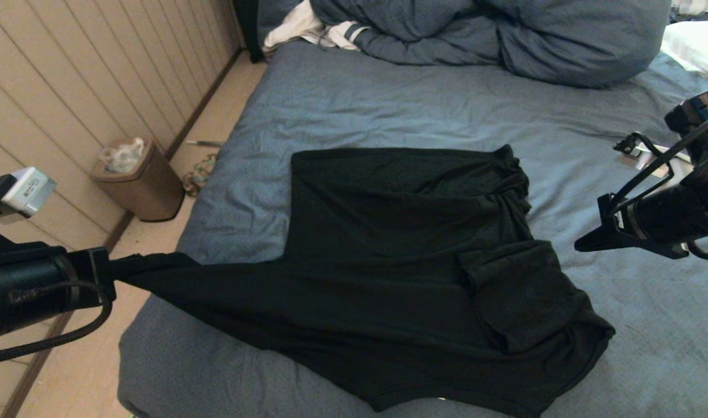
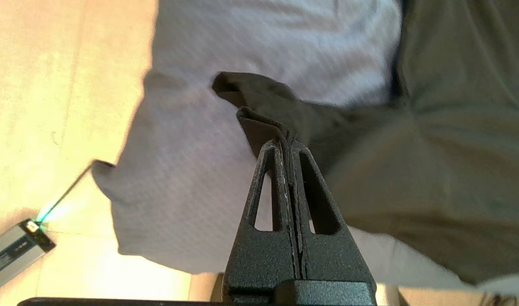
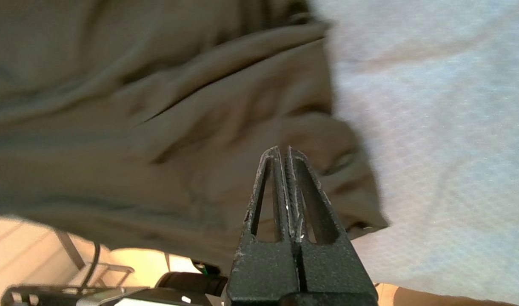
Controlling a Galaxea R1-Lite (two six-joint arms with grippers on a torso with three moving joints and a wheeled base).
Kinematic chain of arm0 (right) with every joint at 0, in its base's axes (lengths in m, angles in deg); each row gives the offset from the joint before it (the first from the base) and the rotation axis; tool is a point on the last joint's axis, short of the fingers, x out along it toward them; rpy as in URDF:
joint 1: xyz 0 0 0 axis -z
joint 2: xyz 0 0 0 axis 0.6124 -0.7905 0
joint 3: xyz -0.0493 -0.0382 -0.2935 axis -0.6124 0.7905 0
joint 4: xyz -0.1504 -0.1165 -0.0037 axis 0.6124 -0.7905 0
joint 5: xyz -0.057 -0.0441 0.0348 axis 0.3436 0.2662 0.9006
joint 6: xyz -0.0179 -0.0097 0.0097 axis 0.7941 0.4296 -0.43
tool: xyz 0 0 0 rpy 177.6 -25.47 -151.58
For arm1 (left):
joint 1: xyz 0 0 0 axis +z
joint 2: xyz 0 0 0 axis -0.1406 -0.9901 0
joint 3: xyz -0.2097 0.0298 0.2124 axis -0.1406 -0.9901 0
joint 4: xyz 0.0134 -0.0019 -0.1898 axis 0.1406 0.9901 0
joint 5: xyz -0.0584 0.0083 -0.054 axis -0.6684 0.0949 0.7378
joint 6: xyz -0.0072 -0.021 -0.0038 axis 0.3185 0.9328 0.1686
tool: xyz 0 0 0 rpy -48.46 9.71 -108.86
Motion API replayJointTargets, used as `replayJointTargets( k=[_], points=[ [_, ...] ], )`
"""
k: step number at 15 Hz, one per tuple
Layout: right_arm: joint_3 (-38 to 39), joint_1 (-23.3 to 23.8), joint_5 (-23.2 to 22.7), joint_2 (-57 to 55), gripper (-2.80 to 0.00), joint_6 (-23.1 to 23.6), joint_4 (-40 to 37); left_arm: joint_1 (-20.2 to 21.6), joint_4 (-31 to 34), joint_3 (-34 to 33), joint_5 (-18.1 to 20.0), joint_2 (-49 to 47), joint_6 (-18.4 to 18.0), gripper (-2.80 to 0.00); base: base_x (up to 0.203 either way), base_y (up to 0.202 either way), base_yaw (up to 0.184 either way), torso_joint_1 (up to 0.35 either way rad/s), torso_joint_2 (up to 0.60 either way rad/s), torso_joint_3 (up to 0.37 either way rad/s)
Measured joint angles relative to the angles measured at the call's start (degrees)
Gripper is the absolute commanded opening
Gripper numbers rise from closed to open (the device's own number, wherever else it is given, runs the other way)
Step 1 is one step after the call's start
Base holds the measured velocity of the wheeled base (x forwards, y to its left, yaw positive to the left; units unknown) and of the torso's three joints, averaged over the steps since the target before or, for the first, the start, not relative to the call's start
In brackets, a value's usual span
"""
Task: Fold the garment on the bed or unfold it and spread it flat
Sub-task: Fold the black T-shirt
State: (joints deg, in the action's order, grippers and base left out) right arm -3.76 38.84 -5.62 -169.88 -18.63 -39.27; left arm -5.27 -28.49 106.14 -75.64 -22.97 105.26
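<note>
The garment's middle (image 1: 372, 296) is open, and my left gripper has the outstretched sleeve (image 1: 184, 278) by its end. I should keep moving the sleeve inward until it lies on the garment's middle.
The black garment (image 1: 400, 261) lies partly bunched on the blue-grey bed (image 1: 360, 98), its right side folded over in thick wrinkles. My left gripper (image 1: 122, 271) hangs beyond the bed's left edge, shut on a corner of the garment, and the cloth stretches out from it in a taut point. In the left wrist view a fold of the garment (image 2: 259, 110) sticks out past the left gripper (image 2: 286, 142). My right gripper (image 1: 580, 245) hovers above the bed just right of the garment, shut and holding nothing. In the right wrist view the right gripper (image 3: 283, 148) sits over the garment (image 3: 115, 127) near its edge.
A bunched blue-grey duvet (image 1: 505, 35) fills the far end of the bed, beside a white striped cloth (image 1: 313, 29) and a white pillow (image 1: 696, 43). A brown bin (image 1: 139, 180) stands on the floor (image 1: 215, 122) by the panelled wall on the left.
</note>
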Motion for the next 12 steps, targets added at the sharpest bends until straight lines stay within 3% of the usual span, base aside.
replayJointTargets(
  k=[3,7,12],
  points=[
    [3.74,-3.22,-0.10,2.25,-2.80,-0.13,4.37,-8.24,-0.06,-0.24,-3.26,-0.39,0.02,-2.80,0.000,0.000,0.000,0.000,0.00,0.000],
    [9.43,-5.21,-4.15,4.28,-2.80,-0.09,11.62,-23.83,-1.39,0.66,-14.71,-3.77,0.44,-2.80,0.000,0.000,0.000,0.000,0.00,0.000],
    [16.20,-5.20,-7.83,8.60,-2.80,-0.02,17.17,-33.71,-6.02,5.88,-23.39,-12.91,0.47,-2.80,0.000,0.000,0.000,0.000,0.00,0.000]
  ],
)
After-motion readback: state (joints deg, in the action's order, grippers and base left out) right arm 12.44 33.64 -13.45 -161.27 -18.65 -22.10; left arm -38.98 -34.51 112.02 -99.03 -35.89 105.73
